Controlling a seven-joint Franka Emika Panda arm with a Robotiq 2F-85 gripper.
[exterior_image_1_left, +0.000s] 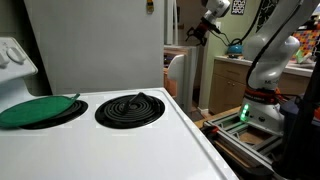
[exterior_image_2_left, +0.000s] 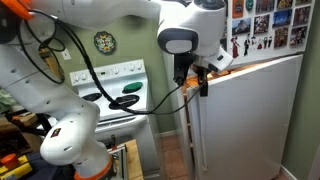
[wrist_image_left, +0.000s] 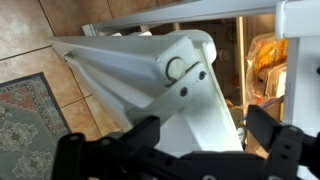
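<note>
Next, my gripper moves into the gap (wrist_image_left: 262, 72) and pushes the fridge door wider from inside, because the door is only slightly open and its top edge (wrist_image_left: 172, 66) is between my gripper's spread fingers.
My gripper (exterior_image_2_left: 201, 78) hangs at the top corner of the lower door of a tall white fridge (exterior_image_2_left: 245, 120), next to a white stove (exterior_image_2_left: 118, 88). In the wrist view the two black fingers of the gripper (wrist_image_left: 207, 133) are spread apart. The white edge of the fridge door (wrist_image_left: 190, 95), with a round hinge fitting, lies between them. I cannot tell whether the fingers touch it. The door stands ajar, and orange-wrapped food (wrist_image_left: 265, 62) shows in the gap. In an exterior view the gripper (exterior_image_1_left: 200, 30) is far back, beyond the stove top.
The stove top (exterior_image_1_left: 120, 140) has a black coil burner (exterior_image_1_left: 131, 108) and a green lid (exterior_image_1_left: 35, 110) on another burner. The arm's base (exterior_image_1_left: 262, 100) stands on a frame beside the stove. Photos (exterior_image_2_left: 265, 25) hang on the white fridge. A patterned rug (wrist_image_left: 30, 125) lies on the tiled floor.
</note>
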